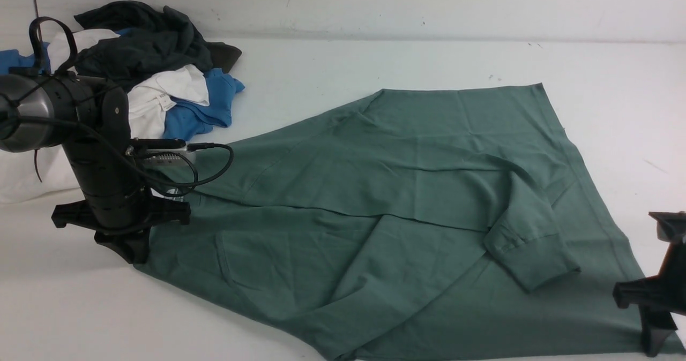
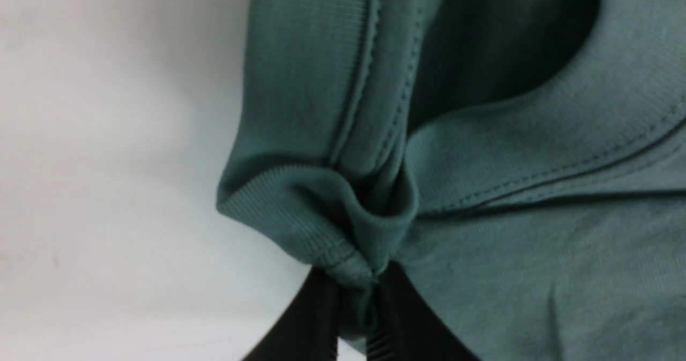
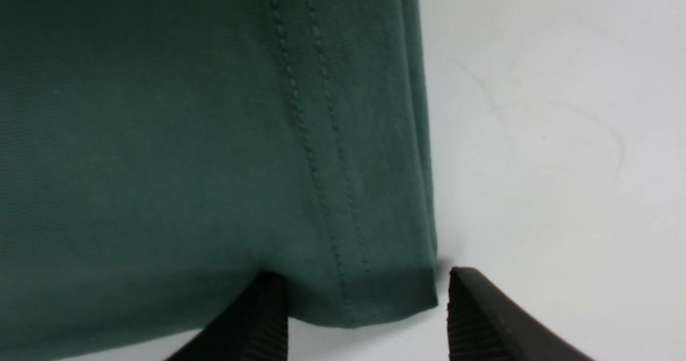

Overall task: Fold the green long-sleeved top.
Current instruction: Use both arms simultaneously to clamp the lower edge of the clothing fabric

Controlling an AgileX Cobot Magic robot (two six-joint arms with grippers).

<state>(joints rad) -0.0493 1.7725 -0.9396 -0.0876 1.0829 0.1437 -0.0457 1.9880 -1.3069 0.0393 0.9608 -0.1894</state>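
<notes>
My grippers are apart, and the near edge of the green top bows out slack [image 1: 328,353] between them. So the middle of the green long-sleeved top [image 1: 386,287] will droop when I lift its hem corner.
The green long-sleeved top [image 1: 386,200] lies spread across the white table, with one sleeve and its ribbed cuff [image 1: 541,267] folded over the body at the right. My left gripper [image 1: 128,246] is at the top's left edge, shut on bunched ribbed collar fabric [image 2: 321,216]. My right gripper [image 1: 651,323] is open at the near right hem corner [image 3: 396,291], one finger on the cloth, the other [image 3: 482,307] on the bare table beside it.
A pile of other garments sits at the back left: a dark charcoal one [image 1: 144,42], a white one [image 1: 166,96] and a blue one [image 1: 209,109]. White cloth [image 1: 27,179] lies behind the left arm. The back wall runs along the table's far edge.
</notes>
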